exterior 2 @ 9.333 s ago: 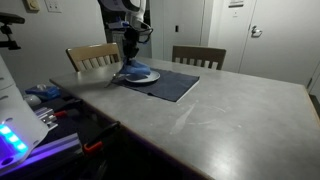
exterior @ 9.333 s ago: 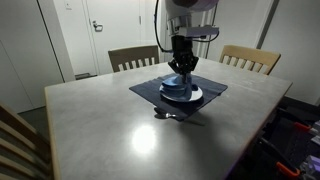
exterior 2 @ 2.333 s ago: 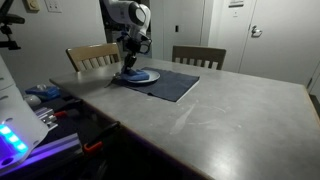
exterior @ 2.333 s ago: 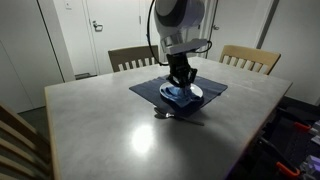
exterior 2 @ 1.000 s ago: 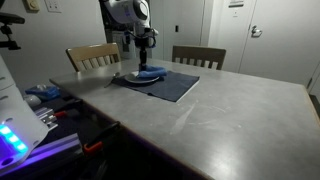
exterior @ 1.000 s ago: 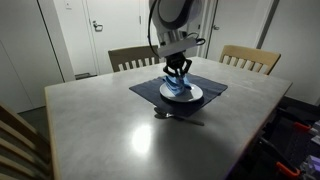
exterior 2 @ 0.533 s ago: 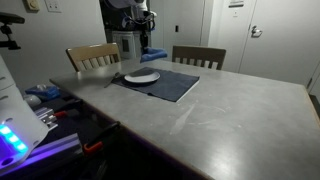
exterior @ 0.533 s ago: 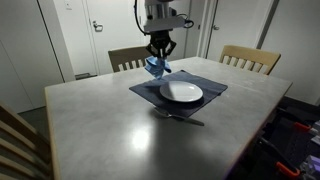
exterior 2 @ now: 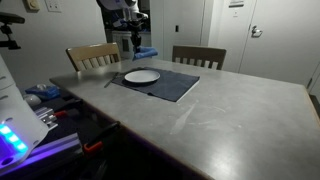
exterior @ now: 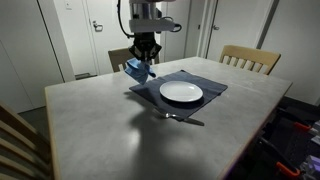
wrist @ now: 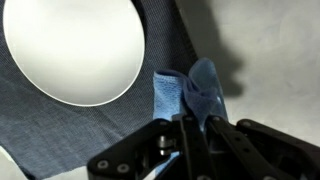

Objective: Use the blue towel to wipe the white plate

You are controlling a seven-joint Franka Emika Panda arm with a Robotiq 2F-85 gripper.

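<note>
My gripper is holding the blue towel (exterior: 138,70), which hangs clear of the white plate, so my gripper should go on over the placemat's edge (exterior: 138,91) before it lets go of the towel there.
A white plate (exterior: 181,92) lies bare on a dark placemat (exterior: 210,84); it also shows in the other exterior view (exterior 2: 141,76) and at the upper left of the wrist view (wrist: 72,50). My gripper (exterior: 144,62) is shut on the blue towel (exterior: 136,69) and holds it in the air, off to the side of the plate above the placemat's edge. In the other exterior view the gripper (exterior 2: 136,47) carries the towel (exterior 2: 146,53) beyond the plate. In the wrist view the towel (wrist: 190,93) hangs from the closed fingers (wrist: 185,128).
A spoon or fork (exterior: 180,118) lies at the placemat's near edge. Wooden chairs (exterior: 250,58) stand behind the grey table (exterior: 110,135). Another chair back (exterior: 18,140) is at the near corner. Equipment with lights (exterior 2: 20,135) stands beside the table.
My gripper lifted the towel off the plate and moved it up and away to the side. The plate now lies uncovered.
</note>
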